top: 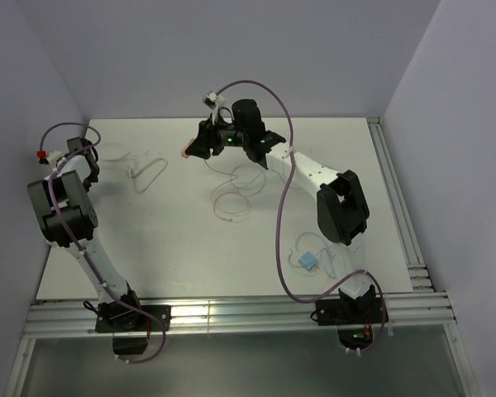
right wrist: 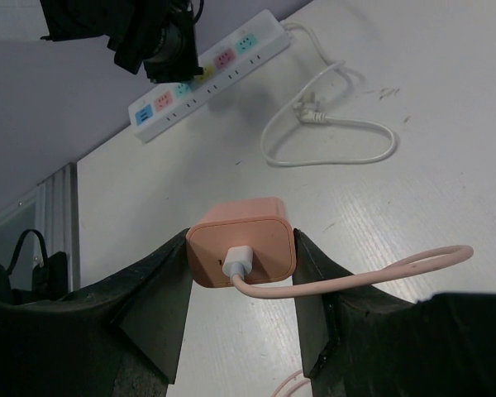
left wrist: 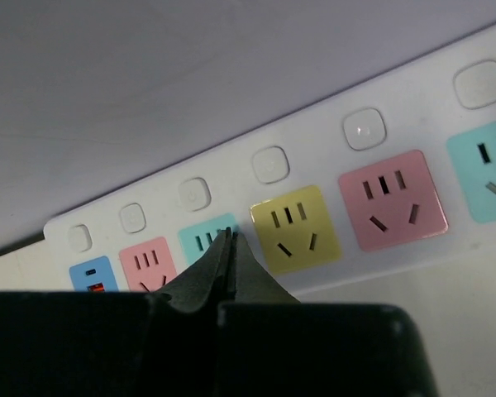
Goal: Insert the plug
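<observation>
Next, my left gripper opens, closes again and drags the power strip toward the table's middle (top: pixel 140 217) first, because the power strip lies against the grey wall, far from the pink charger plug.
My right gripper (right wrist: pixel 241 238) is shut on a pink charger plug (right wrist: pixel 256 217) with a white connector and a pink cable, and holds it above the table. In the top view the plug (top: pixel 185 152) is at the back centre, in the right gripper (top: pixel 195 149). A white power strip (left wrist: pixel 331 178) with pink, teal, yellow and blue sockets lies along the left wall; it also shows in the right wrist view (right wrist: pixel 207 74). My left gripper (left wrist: pixel 227 237) is shut and empty, its tips just over a teal socket (left wrist: pixel 200 238). It is at the far left in the top view (top: pixel 91 165).
The strip's white cable (right wrist: pixel 331 136) loops across the table (top: pixel 145 169). Thin pink cable loops (top: pixel 231 198) lie mid-table. A small blue item with a white cord (top: pixel 308 261) lies near the right arm's base. Metal rails (top: pixel 397 207) run along the table's right edge.
</observation>
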Available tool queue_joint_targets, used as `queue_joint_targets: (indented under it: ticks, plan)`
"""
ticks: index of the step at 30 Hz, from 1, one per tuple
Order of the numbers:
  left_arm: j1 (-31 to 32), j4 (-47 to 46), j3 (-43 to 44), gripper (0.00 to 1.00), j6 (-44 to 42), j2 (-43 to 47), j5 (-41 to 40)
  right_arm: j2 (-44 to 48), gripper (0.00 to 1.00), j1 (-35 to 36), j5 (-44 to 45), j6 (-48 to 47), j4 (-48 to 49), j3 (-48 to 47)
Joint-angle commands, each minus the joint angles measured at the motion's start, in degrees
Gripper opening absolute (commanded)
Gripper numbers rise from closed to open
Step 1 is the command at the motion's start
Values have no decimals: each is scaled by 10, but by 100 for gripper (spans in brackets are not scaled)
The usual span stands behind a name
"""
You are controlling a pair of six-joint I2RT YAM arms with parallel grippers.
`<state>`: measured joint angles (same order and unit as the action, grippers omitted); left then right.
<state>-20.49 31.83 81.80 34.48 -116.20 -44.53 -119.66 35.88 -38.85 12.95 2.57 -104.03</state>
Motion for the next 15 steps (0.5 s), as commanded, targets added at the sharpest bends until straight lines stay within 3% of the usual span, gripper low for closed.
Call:
queue_joint_targets:
  ticks: [1, 15]
  plan:
    - [24, 0, -30, 0, 9, -12, 43, 55, 0, 3, -4, -6, 35, 14]
    - [97, 2, -100, 0, 45, 23, 189, 70, 0, 4, -10, 3, 66, 45]
